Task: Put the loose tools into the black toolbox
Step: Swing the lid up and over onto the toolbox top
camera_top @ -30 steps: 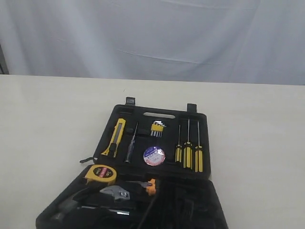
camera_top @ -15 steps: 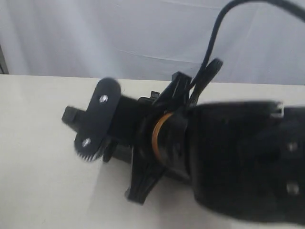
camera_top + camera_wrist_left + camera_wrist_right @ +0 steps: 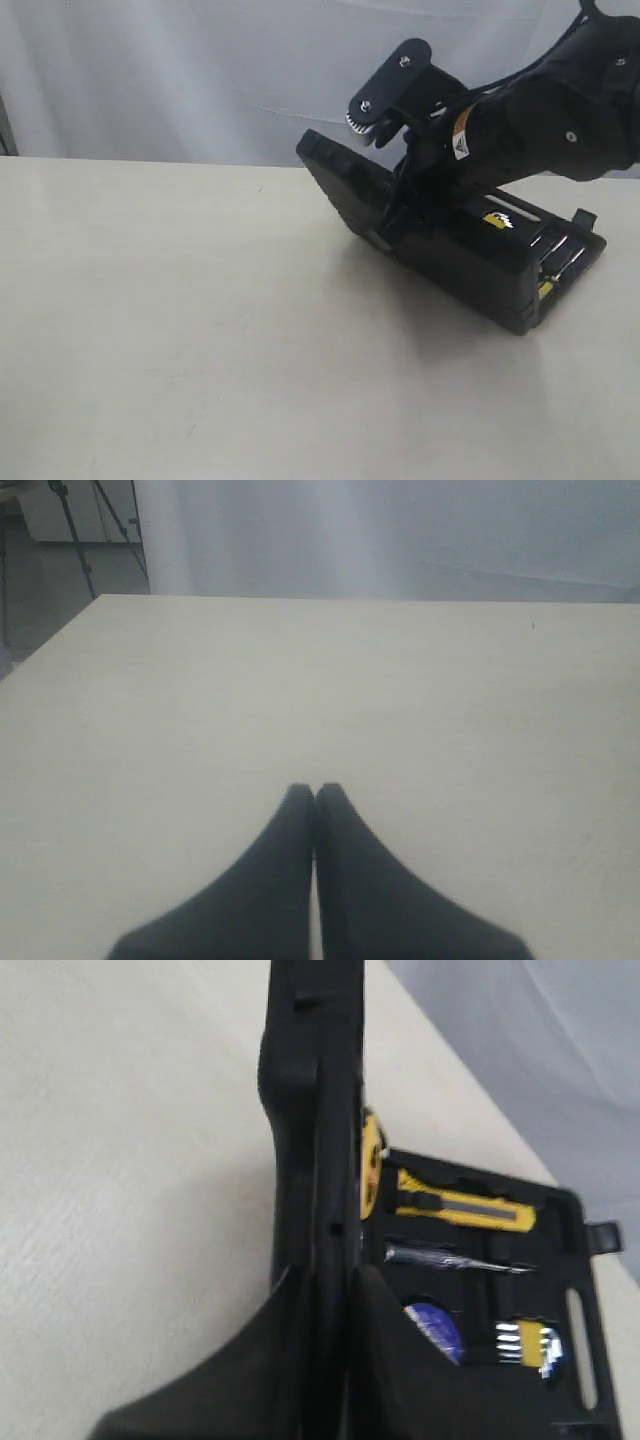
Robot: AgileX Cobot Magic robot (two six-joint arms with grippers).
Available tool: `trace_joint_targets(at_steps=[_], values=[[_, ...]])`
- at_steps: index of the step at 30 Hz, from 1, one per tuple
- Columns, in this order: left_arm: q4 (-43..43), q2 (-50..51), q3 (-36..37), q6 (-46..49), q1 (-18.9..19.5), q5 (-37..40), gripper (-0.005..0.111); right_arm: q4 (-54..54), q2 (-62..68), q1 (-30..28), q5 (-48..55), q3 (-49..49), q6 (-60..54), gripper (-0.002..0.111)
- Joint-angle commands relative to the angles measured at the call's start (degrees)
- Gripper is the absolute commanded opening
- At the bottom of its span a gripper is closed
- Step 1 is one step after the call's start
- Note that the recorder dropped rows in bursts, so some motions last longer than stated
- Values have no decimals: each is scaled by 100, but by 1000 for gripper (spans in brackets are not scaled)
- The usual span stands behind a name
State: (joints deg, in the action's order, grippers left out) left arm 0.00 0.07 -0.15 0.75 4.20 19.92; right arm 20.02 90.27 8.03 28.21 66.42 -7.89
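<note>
The toolbox's raised half (image 3: 470,268) is standing steeply next to the tools, so next my right gripper stops lifting and folds that half down over the other half (image 3: 566,254).
The black toolbox (image 3: 470,270) lies at the right of the table with one half (image 3: 345,185) tilted up. My right gripper (image 3: 400,215) is shut on that raised half's edge (image 3: 310,1110), one finger on each side, as the right wrist view (image 3: 335,1275) shows. Inside the other half sit the yellow-black utility knife (image 3: 465,1210) and the tape roll with its pale label (image 3: 435,1328); an edge of the yellow tape measure (image 3: 371,1160) shows in the raised half. The pliers are hidden. My left gripper (image 3: 314,792) is shut on nothing above bare table.
Hex keys (image 3: 525,1345) and a slim steel screwdriver (image 3: 450,1258) rest in the box's slots. The right arm (image 3: 540,110) hangs over the box. The pale table (image 3: 180,320) stretches left and forward of the box, with a grey curtain behind.
A second ago the toolbox lay open flat in front. The right arm then swept across the view. Now the box sits at the right, one half lifted in my right gripper.
</note>
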Motion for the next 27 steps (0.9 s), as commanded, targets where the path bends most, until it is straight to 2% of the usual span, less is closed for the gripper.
trace_joint_targets(at_steps=[1,10,18,23,27], values=[[0,-7,15,-33,-27,-31,0,-1507,52,-164,149,274,-1035,-1],[0,-7,15,-33,-27,-31,0,-2519,42,126,1047,1130,-1440,-1],[0,-7,15,-33,-27,-31,0,-3307,-36,309,1309,1479,-1449,-1],[0,-7,15,-33,-27,-31,0,-3377,-36,40,1324,1514,-1449,-1],[0,-7,15,-33,-27,-31,0,-3422,42,-462,1363,1514,-1594,-1]])
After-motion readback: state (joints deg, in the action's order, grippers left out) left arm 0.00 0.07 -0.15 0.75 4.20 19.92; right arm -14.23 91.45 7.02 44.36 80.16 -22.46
